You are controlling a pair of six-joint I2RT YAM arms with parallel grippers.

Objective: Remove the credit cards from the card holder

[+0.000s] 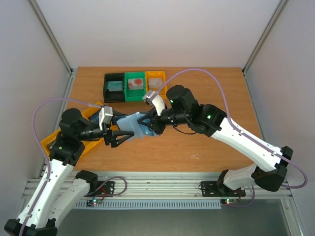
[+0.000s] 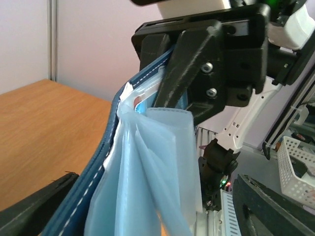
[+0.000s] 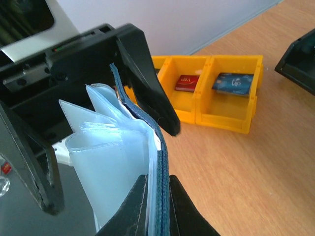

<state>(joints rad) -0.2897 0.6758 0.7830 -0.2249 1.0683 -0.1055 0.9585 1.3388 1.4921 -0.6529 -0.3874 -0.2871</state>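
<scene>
The pocket pages (image 3: 113, 152) spread loosely from the cover edge in the robot's right gripper, so next the left gripper clamps the holder's loose end (image 3: 120, 88) before the right gripper takes a new grip.
The slate-blue card holder (image 1: 129, 124) hangs above the table between both arms, its pale pocket pages (image 2: 147, 177) fanned out. My right gripper (image 3: 158, 196) is shut on the holder's blue cover edge (image 3: 162, 162); in the top view it (image 1: 147, 124) is at the holder's right end. My left gripper (image 1: 119, 136) is open, and its fingers (image 2: 34, 211) straddle the holder's other end without closing. A whitish card edge with red (image 2: 137, 101) peeks from a pocket near the right gripper's jaws.
Yellow bins (image 3: 246, 105) on the table hold a red card (image 3: 187, 82) and a blue card (image 3: 233, 82). Black (image 1: 114, 87), green (image 1: 135, 86) and yellow (image 1: 155, 81) bins stand at the back, each with a card. The table's left edge is close to the left arm.
</scene>
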